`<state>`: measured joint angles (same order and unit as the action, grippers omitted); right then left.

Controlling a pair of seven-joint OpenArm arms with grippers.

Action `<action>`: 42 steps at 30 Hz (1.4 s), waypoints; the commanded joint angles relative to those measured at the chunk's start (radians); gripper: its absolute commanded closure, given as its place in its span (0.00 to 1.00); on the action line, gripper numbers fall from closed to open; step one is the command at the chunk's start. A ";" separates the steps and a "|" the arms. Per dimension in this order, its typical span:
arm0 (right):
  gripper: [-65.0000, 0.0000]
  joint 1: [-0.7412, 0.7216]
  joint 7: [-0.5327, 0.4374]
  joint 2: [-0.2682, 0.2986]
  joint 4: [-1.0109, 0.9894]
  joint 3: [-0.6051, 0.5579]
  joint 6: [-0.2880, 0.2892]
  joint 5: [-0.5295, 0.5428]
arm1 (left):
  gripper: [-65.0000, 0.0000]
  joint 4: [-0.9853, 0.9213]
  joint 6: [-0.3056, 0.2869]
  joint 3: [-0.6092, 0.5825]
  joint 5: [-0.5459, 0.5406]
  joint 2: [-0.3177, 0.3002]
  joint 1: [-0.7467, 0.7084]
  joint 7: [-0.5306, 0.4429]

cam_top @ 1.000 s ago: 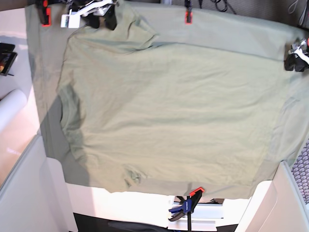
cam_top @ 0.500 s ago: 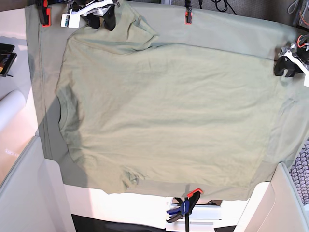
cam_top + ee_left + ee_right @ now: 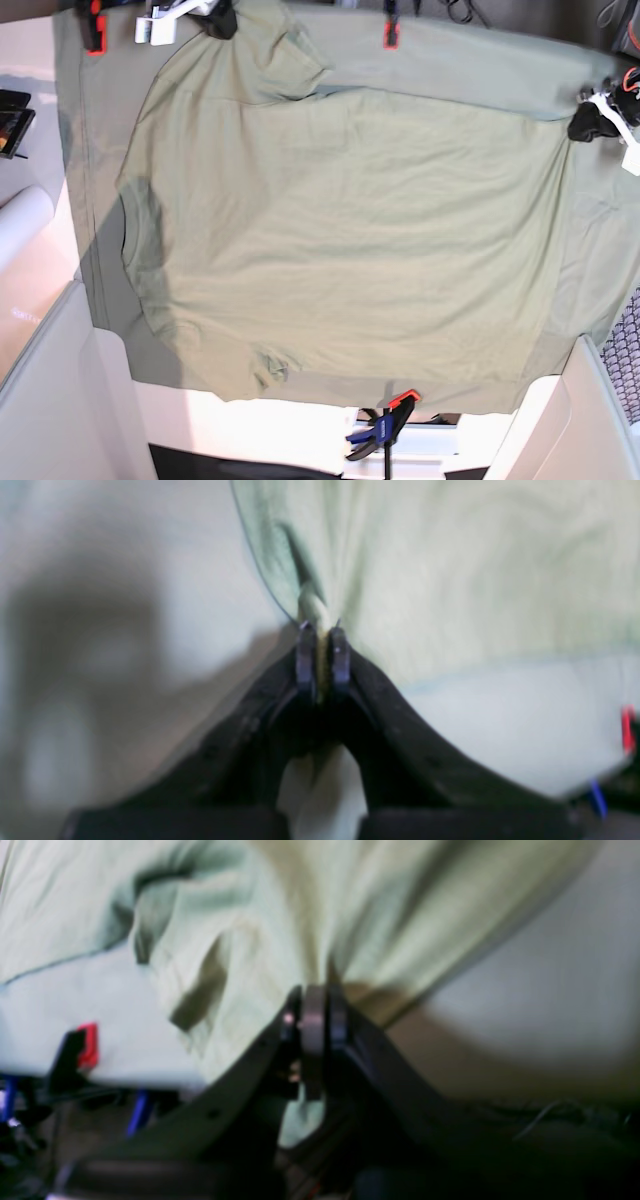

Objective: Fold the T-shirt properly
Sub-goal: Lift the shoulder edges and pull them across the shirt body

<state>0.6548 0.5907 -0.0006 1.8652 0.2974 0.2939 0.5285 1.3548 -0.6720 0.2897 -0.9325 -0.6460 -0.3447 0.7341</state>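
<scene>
Both ends of the T-shirt's near edge are in my grippers, and my right gripper should go on over the flat body before it lets the sleeve go there.
The pale sage-green T-shirt lies spread over the greyer green tablecloth, neckline at the left. My left gripper at the far right edge is shut on the shirt's hem corner; the left wrist view shows its fingers pinching a fold of the shirt. My right gripper at the top left is shut on the shirt near a sleeve; the right wrist view shows its fingers closed on bunched shirt cloth. Both held edges are lifted slightly.
Red clamps pin the tablecloth at the near edge. A blue and orange clamp holds the far edge. A white roll and a dark device sit at the left.
Both grippers have closed on the shirt and moved only slightly, drawing the held edges with them. The shirt looks more stretched and flatter.
</scene>
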 commanded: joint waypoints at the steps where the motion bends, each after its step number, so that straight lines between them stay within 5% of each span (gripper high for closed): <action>1: 1.00 0.025 -0.002 0.000 0.042 0.020 0.009 0.024 | 1.00 0.028 -0.026 0.008 0.000 -0.031 -0.013 0.011; 8: 1.00 -0.006 -0.014 0.001 0.149 0.092 0.009 0.059 | 1.00 0.098 -0.026 0.100 -0.012 -0.043 0.001 -0.058; 15: 1.00 -0.213 -0.016 0.026 0.138 0.102 0.009 -0.007 | 1.00 0.069 -0.026 0.093 0.124 -0.064 0.126 -0.131; 28: 1.00 -0.703 -0.041 0.111 -0.243 0.061 0.028 -0.070 | 1.00 -0.388 -0.026 -0.225 0.305 -0.088 0.570 -0.369; 42: 1.00 -1.010 -0.072 0.104 -0.546 -0.081 0.035 -0.212 | 1.00 -0.571 -0.026 -0.331 0.327 -0.082 0.772 -0.410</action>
<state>-0.3267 0.5499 0.1001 1.3014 0.2173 0.3218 0.3061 0.7731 -0.6964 -0.0475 -0.5907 -0.7033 0.3992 0.3504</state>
